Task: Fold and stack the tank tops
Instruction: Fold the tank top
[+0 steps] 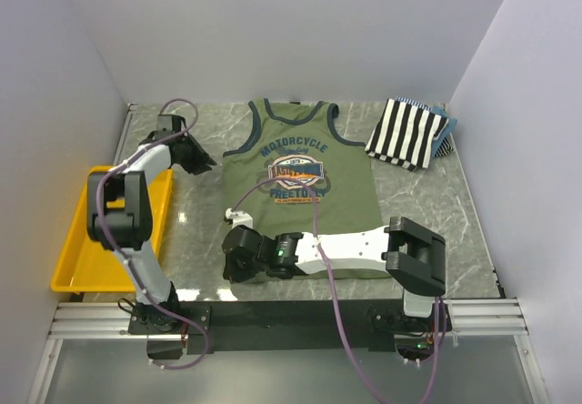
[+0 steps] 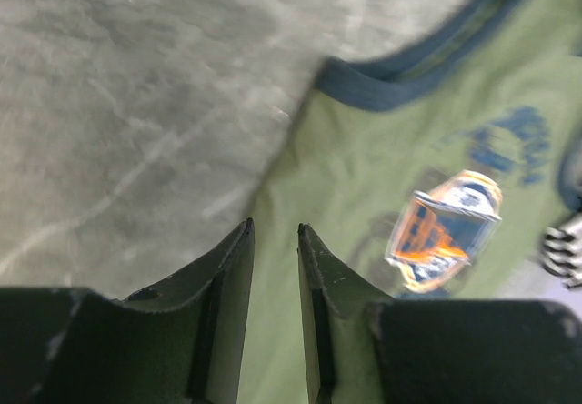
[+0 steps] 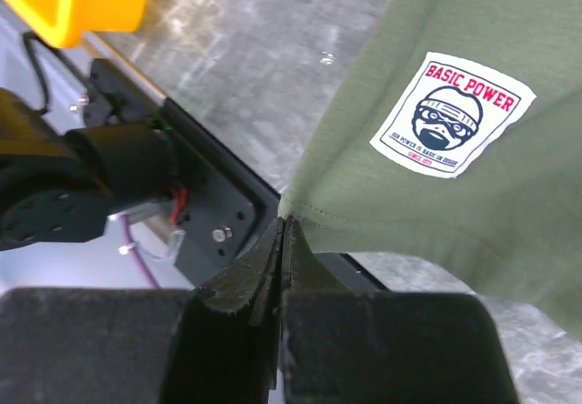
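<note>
I should keep lowering my left gripper toward the navy armhole's lower corner point(image 1: 227, 152) and close it there, because the green top's side edge point(image 2: 277, 160) is in line with the gap between my fingers.
The olive-green tank top point(image 1: 300, 186) lies flat and face up in the middle of the table, its "Motorcycle" graphic showing. The black-and-white striped tank top point(image 1: 409, 131) lies folded at the back right. My left gripper point(image 1: 205, 163) is open just left of the green top's left armhole. In the left wrist view the gripper point(image 2: 275, 228) has a narrow gap between its jaws, and it hovers over the green cloth point(image 2: 364, 195) near its navy trim. My right gripper point(image 1: 232, 257) is at the top's near left corner. In the right wrist view it point(image 3: 283, 222) is shut on the hem corner point(image 3: 300, 206).
A yellow plastic tray point(image 1: 68, 258) stands at the left edge of the table, beside the left arm. The black base rail point(image 1: 273, 313) runs along the near edge, right under the pinched corner. A white "Basic Power" label point(image 3: 452, 115) sits near the hem. Grey walls enclose the table.
</note>
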You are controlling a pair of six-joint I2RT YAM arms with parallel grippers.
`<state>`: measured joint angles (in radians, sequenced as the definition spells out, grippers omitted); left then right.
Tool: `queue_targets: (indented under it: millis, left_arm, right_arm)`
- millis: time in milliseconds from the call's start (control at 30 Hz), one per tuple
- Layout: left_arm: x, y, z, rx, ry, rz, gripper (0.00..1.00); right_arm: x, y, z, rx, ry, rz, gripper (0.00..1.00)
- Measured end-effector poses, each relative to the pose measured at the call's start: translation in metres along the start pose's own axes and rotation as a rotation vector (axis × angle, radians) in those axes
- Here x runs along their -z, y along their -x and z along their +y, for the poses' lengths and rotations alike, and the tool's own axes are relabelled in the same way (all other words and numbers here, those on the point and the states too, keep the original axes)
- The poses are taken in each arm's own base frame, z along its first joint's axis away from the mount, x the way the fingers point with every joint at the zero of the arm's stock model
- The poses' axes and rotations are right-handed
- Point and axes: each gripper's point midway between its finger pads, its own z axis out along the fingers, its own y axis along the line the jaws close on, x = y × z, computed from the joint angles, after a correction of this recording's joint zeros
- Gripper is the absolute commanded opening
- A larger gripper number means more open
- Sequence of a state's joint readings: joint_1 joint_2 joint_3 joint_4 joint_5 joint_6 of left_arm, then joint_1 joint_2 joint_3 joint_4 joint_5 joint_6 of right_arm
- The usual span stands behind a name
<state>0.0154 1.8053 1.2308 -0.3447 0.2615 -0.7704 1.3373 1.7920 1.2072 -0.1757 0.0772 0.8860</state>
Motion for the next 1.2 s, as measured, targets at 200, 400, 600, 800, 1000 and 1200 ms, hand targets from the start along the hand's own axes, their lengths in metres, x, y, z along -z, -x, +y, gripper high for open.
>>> queue_targets:
  millis: [200,400,600,800,1000,1200]
  left_arm:
    - [-0.038,-0.005,0.002,-0.051,0.070,0.045,0.31]
    - [-0.043,-0.007,-0.008,-0.101,0.064,0.041,0.32]
    - [-0.058,-0.002,0.002,-0.113,0.101,0.038,0.32]
    - [-0.064,-0.003,0.004,-0.118,0.114,0.041,0.32]
    - [-0.067,0.000,-0.003,-0.127,0.085,0.026,0.33]
    - [-0.070,-0.002,-0.006,-0.132,0.052,0.024,0.35]
  right_arm:
    - [0.001,0.002,0.003,-0.023,0.019,0.004,0.00]
    - [0.006,0.003,0.000,-0.048,0.028,0.008,0.00]
    - [0.015,0.010,0.004,-0.060,0.046,-0.006,0.00]
    - [0.020,0.016,0.006,-0.067,0.057,-0.019,0.00]
    - [0.020,0.016,0.006,-0.069,0.057,-0.016,0.00]
    - [0.020,0.016,0.006,-0.070,0.058,-0.013,0.00]
